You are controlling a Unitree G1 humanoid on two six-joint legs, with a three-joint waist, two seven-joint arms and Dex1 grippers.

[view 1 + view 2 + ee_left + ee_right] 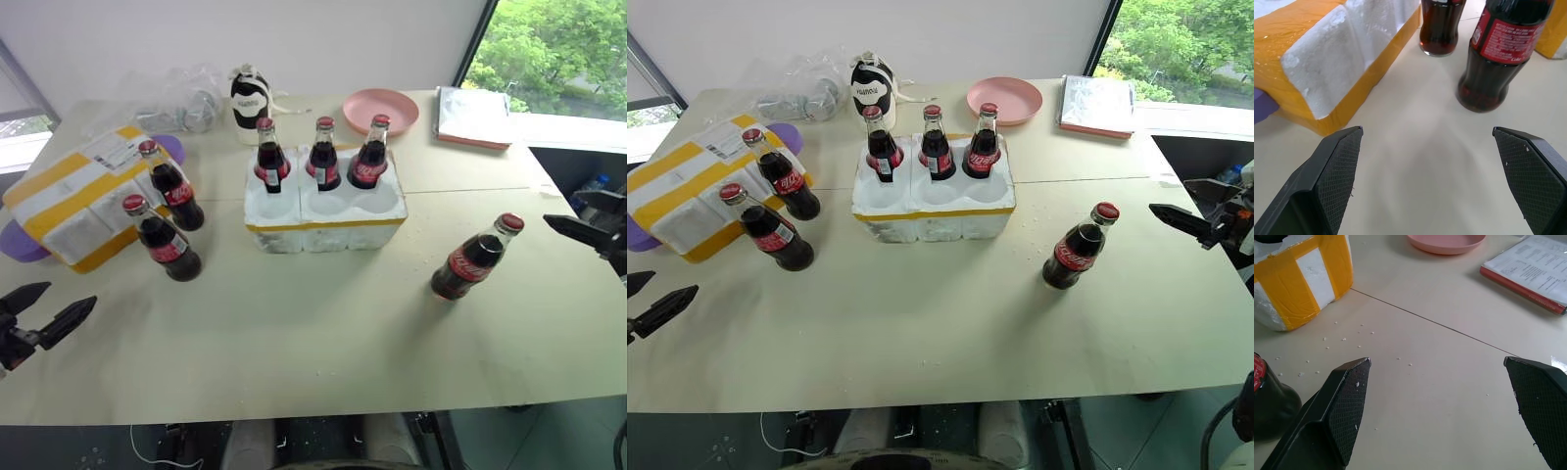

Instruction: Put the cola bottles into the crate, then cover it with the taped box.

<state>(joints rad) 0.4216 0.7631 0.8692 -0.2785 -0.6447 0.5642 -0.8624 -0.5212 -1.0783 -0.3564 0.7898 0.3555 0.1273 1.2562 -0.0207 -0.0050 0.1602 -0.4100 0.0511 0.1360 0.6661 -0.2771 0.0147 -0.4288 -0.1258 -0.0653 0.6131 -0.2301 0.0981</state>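
Observation:
My left gripper keeps going forward with open fingers and closes around the bottle's body, as the nearer cola bottle is upright and clear of the taped box.
The white crate with a yellow strip stands mid-table. Three cola bottles stand in its back holes; the front holes are empty. Two more bottles stand on the table beside the taped box at the left. Another bottle stands alone to the right of the crate. My left gripper hovers open at the front left, pointing at the box and the nearer bottle. My right gripper is open at the right edge, with the lone bottle off to its side.
A black-and-white tied item, a crumpled plastic bag, a pink plate and a booklet line the far side. A purple thing lies under the taped box. The table's front edge is clear of both grippers.

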